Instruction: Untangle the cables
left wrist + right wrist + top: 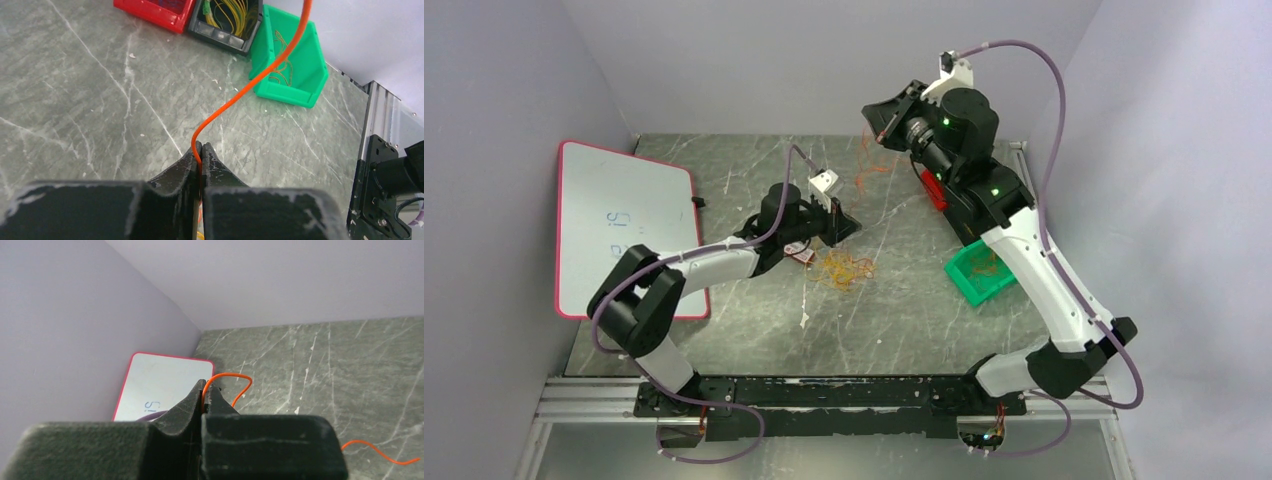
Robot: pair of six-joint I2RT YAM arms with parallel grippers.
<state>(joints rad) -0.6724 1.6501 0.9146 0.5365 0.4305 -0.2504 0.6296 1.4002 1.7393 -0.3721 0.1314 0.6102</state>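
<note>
I can see the orange cable in loops (870, 168) under my right gripper. My left gripper should lift it clear of the yellow heap (846, 269) while my right gripper opens.
The cables are thin orange and yellow wires. A tangled heap of them (844, 268) lies on the marble table just in front of my left gripper (842, 226). That left gripper (201, 146) is shut on one orange cable (250, 85), which rises up and away to the right. My right gripper (879, 118) is raised at the back of the table; in its wrist view the right gripper (205, 385) is shut on an orange cable (231, 376) that loops out past the fingertips. Orange strands (864, 170) hang below it.
A white board with a pink rim (619, 225) lies at the left. A red bin (157, 11), a black bin with yellow wires (227, 22) and a green bin (292, 67) stand at the right. Purple hoses (1054, 100) arc over the right arm.
</note>
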